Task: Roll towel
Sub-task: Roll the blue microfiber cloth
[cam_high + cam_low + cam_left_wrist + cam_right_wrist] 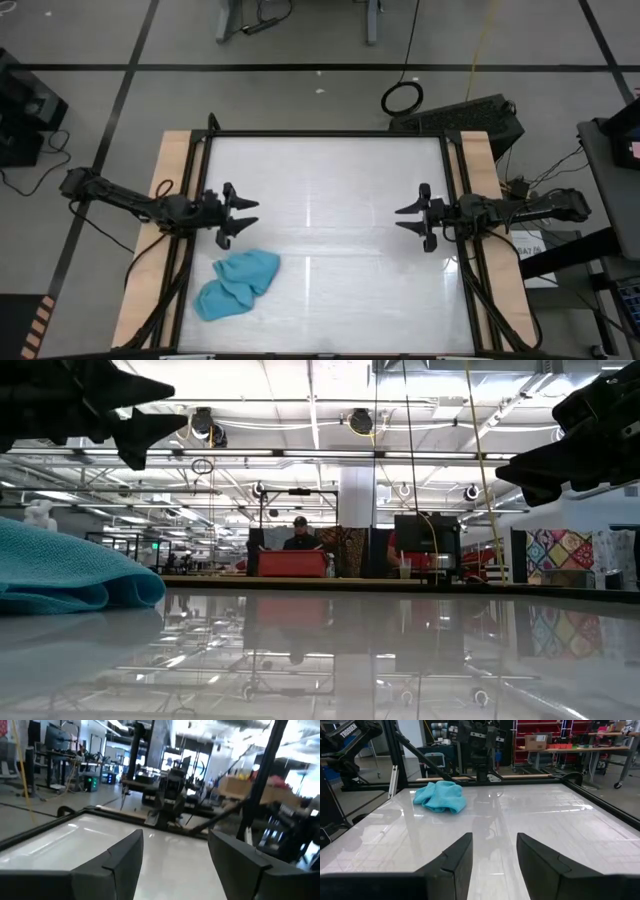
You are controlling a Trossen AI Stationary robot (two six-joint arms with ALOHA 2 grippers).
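The robot's left gripper should lift the turquoise towel (238, 284) to the table's middle (328, 236) for the right gripper before rolling, because the towel lies crumpled and far from the right gripper.
The turquoise towel (237, 284) lies crumpled in a heap on the white table near the near left corner; it also shows in the low view (70, 572) and in the right wrist view (441, 796). My left gripper (247, 213) hovers open above the table, just beyond the towel's far side, touching nothing. My right gripper (408, 218) is open and empty at the table's right side, well away from the towel.
The white tabletop (330, 190) has a black frame (325, 134) and wooden side strips (170, 180). A dark box (470, 115) and a cable coil (402, 98) lie on the floor beyond the far edge. A person (298, 535) stands far behind the table.
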